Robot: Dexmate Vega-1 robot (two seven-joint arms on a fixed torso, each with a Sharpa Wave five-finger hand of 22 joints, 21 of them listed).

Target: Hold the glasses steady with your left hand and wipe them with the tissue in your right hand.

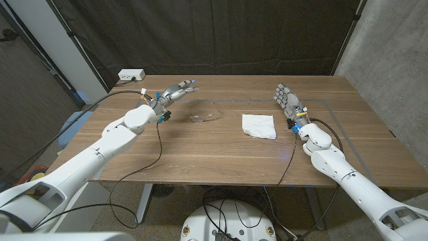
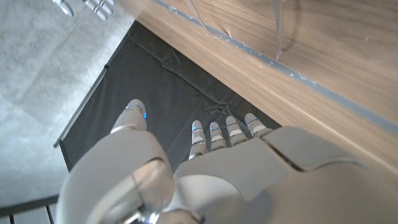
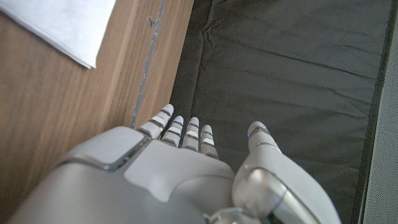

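The white tissue will bunch up where the robot grips it and flare open when the robot lifts it, because loose layers show along its folded edge.
Clear glasses lie on the wooden table near its middle, faint against the wood; part of their clear frame also appears in the left wrist view. A white folded tissue lies to their right. My left hand hovers open, fingers straight, behind and to the left of the glasses, apart from them. My right hand stands open to the right of the tissue, fingers together and extended, holding nothing.
A white power strip sits at the table's far left corner. Black cables trail from both wrists across the table's front. A dark curtain hangs behind the table and a concrete wall stands at the right.
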